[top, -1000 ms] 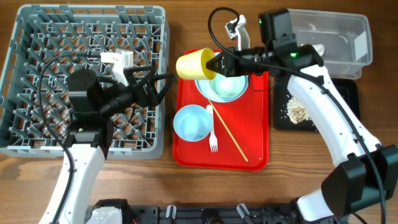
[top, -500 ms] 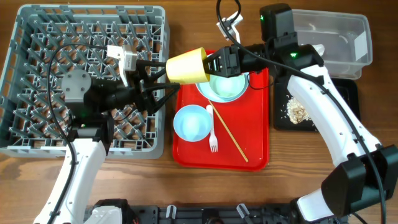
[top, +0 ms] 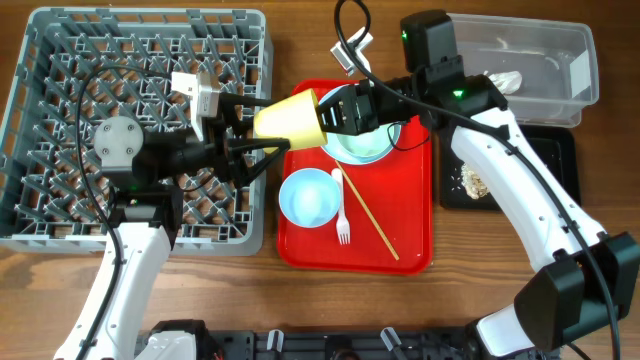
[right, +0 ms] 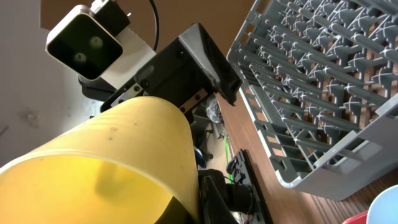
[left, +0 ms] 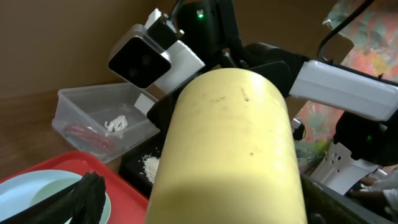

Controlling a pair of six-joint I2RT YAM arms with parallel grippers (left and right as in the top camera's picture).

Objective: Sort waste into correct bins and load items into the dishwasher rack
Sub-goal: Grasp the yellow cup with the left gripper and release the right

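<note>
My right gripper is pinching the yellow cup's rim [top: 320, 108]. Next, my left gripper takes hold of the cup's base [top: 261, 124] before it lowers the cup with its opening down into the dishwasher rack.
The yellow cup [top: 290, 118] hangs on its side in the air between the dishwasher rack [top: 60, 60] and the red tray [top: 410, 250]. My right gripper [top: 335, 113] is shut on the cup's rim; in the right wrist view the yellow cup [right: 106, 162] fills the lower left, with my right gripper [right: 200, 200] pinching its wall. My left gripper [top: 260, 125] is open, its fingers spread on either side of the cup's base. The yellow cup [left: 230, 143] fills the left wrist view, with one dark finger [left: 81, 199] to its left.
On the red tray lie a pale green bowl [top: 365, 145], a light blue bowl [top: 308, 197], a white fork [top: 343, 218] and a wooden stick [top: 375, 222]. The clear tub [top: 560, 45] holds a napkin [top: 505, 80]. The black tray [top: 555, 150] holds rice [top: 475, 180].
My right arm has carried the yellow cup leftwards off the tray towards the rack. My left gripper came up to meet it, and its open fingers now flank the cup's base.
</note>
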